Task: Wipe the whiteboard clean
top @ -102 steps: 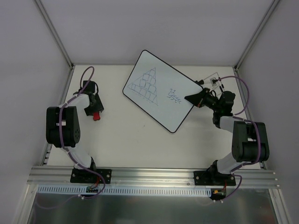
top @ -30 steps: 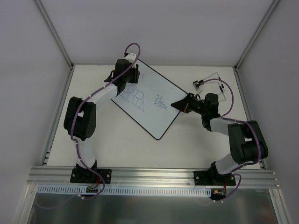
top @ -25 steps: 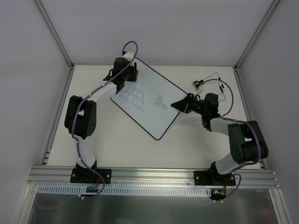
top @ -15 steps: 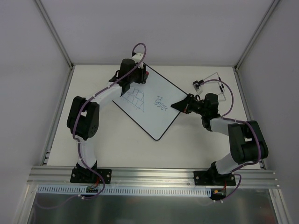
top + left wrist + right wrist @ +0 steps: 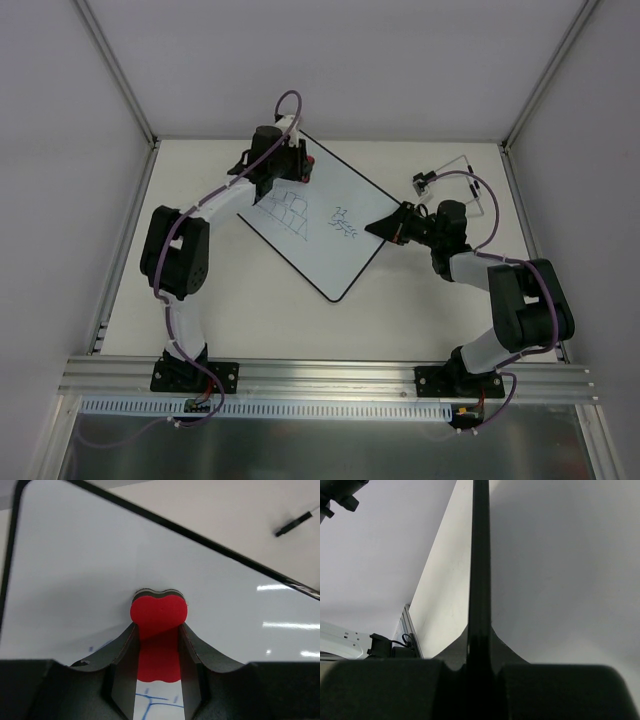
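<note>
The red eraser point(image 5: 308, 168) is over the clean far corner, past the blue marks, so the robot's left gripper should sweep it back over the small scribble point(image 5: 343, 222).
The whiteboard point(image 5: 325, 250) lies turned at an angle in the middle of the table, with a blue block drawing point(image 5: 287, 211) and a small scribble point(image 5: 345, 228) on it. My left gripper point(image 5: 296, 172) is over the board's far corner, shut on the red eraser point(image 5: 309, 164). In the left wrist view the eraser point(image 5: 159, 611) sits between my fingers point(image 5: 125, 645) on the white board point(image 5: 75, 555), with blue lines point(image 5: 155, 707) just in front of it. My right gripper point(image 5: 385, 228) is shut on the board's right edge, seen edge-on as a black rim point(image 5: 481, 555) in the right wrist view.
A clear holder with small black clips point(image 5: 440, 180) lies at the back right, behind my right arm. A thin black object point(image 5: 294, 523) lies on the table beyond the board. Grey walls and frame posts point(image 5: 115, 70) close in the table.
My left arm carried the eraser from the table's left to the board's far corner. The top of the pyramid drawing is gone. The board has shifted left with my right gripper.
</note>
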`<state>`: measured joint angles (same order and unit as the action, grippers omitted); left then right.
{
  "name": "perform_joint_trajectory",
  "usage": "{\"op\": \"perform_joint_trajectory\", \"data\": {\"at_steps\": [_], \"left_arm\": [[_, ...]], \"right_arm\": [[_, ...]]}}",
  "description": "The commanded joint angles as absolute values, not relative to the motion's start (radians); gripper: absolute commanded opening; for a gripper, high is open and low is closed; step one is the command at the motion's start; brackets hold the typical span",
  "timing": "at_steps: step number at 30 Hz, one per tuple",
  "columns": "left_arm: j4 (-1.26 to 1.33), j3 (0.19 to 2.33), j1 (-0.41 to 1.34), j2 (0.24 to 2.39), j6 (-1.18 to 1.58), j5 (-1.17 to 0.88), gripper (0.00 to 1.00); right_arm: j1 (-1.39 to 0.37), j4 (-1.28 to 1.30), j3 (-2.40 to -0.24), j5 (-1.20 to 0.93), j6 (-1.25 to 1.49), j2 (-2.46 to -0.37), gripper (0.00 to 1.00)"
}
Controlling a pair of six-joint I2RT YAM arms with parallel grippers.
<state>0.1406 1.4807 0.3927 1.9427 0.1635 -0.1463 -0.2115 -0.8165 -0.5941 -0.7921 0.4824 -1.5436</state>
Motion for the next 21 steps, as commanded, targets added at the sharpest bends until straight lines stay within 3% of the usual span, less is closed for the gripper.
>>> {"op": "perform_joint_trajectory", "data": {"at_steps": [1, 13, 21], "left_arm": [[0.037, 1.464, 0.307, 1.974, 0.215, -0.09, 0.06], [0.037, 1.373, 0.25, 1.954, 0.256, -0.142, 0.06], [0.04, 1.324, 0.4, 1.902, 0.271, -0.178, 0.06]], "right_arm": [[-0.265, -0.968, -0.614, -1.009, 0.367, -1.463, 0.0], [-0.264, -0.969, -0.62, -0.993, 0.367, -1.468, 0.0], [-0.267, -0.968, -0.629, -0.986, 0.371, -1.476, 0.0]]}}
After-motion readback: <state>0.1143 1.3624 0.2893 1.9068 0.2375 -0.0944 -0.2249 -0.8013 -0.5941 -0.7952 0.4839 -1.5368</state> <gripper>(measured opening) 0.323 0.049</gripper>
